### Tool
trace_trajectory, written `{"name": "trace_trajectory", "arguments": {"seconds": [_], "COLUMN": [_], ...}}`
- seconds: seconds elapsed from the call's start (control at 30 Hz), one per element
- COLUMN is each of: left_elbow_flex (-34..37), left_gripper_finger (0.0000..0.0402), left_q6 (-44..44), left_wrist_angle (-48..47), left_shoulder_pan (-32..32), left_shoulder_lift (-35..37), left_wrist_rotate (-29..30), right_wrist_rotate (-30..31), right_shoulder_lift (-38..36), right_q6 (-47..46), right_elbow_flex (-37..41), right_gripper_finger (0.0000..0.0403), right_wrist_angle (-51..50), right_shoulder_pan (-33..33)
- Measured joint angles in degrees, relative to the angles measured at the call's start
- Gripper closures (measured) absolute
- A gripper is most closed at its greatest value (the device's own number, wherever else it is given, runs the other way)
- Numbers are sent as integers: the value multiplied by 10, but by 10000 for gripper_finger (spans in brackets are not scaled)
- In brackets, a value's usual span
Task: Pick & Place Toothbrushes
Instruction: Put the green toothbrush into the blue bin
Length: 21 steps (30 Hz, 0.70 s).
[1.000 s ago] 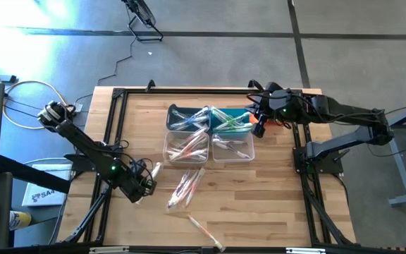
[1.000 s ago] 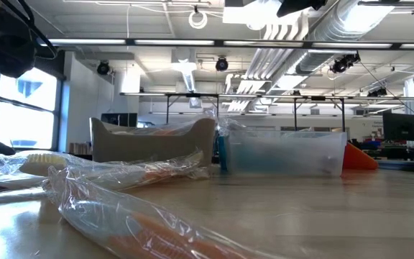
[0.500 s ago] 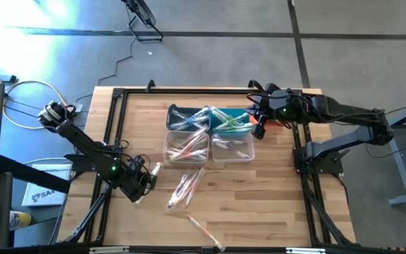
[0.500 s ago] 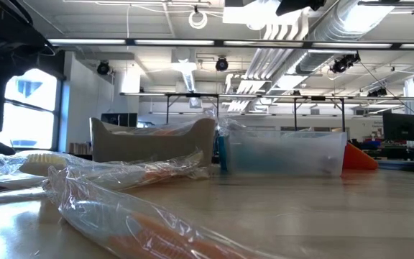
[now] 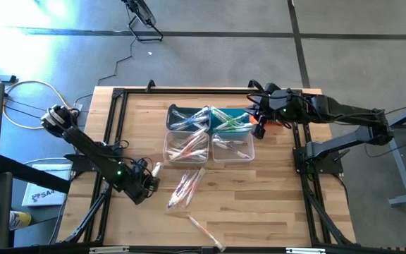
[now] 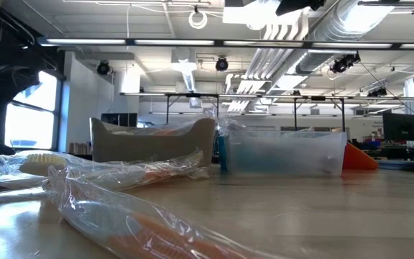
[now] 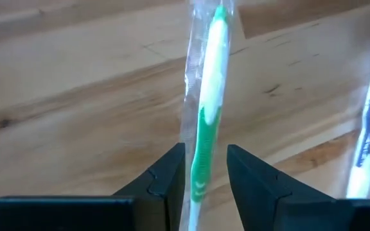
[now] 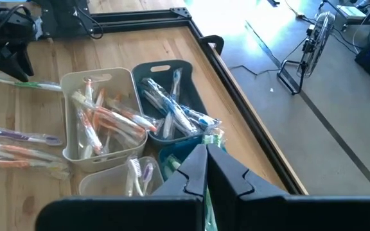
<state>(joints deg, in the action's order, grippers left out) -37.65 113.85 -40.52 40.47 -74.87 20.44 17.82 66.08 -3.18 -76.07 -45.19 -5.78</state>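
Observation:
The green handle [image 7: 203,154] goes straight through the gap in my left gripper's fingers [image 7: 198,181] and is clear of other toothbrushes. I should go down next until the fingers can close around the handle.
A green toothbrush [image 7: 205,122] in a clear wrapper lies flat on the wooden table [image 5: 259,204], near its left side, also seen from above [image 5: 156,169]. My left gripper [image 7: 205,173] is open just above it, pointing steeply down, one finger on each side of the handle. More wrapped toothbrushes [image 5: 185,187] lie loose at mid-table. Others fill several bins [image 5: 187,147]. My right gripper [image 8: 205,168] hangs shut above the teal bin [image 8: 172,160] at the far middle. My left gripper comes from above with its fingers [image 7: 171,174] across the green toothbrush's handle [image 7: 201,168], which lies on the table between them. Whether a finger touches the clear wrapper I cannot tell.
A dark bin [image 5: 185,116] and a teal bin [image 5: 230,120] stand at the far middle, with a beige bin and a clear bin [image 5: 232,148] in front of them. One more toothbrush [image 5: 204,229] lies near the front edge. A black frame rail [image 5: 115,120] runs along the table's sides.
My left gripper has sunk toward the table, down over the green toothbrush. The toothbrush has stayed where it was.

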Motion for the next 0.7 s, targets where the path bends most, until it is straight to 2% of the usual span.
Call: {"name": "trace_trajectory", "arguments": {"seconds": [0.37,0.57,0.7], "left_elbow_flex": [-2,-2,-2], "left_gripper_finger": [288,289,317], "left_q6": [-16,-13,-11], "left_wrist_angle": [59,67,67], "left_shoulder_pan": [0,0,0], "left_shoulder_lift": [-100,-114,-114], "left_wrist_rotate": [-1,0,-3], "right_wrist_rotate": [0,0,0], "right_shoulder_lift": [0,0,0], "right_q6": [0,0,0], "right_elbow_flex": [0,0,0], "right_gripper_finger": [400,400,400], "right_wrist_angle": [5,5,5], "right_shoulder_pan": [0,0,0]}}
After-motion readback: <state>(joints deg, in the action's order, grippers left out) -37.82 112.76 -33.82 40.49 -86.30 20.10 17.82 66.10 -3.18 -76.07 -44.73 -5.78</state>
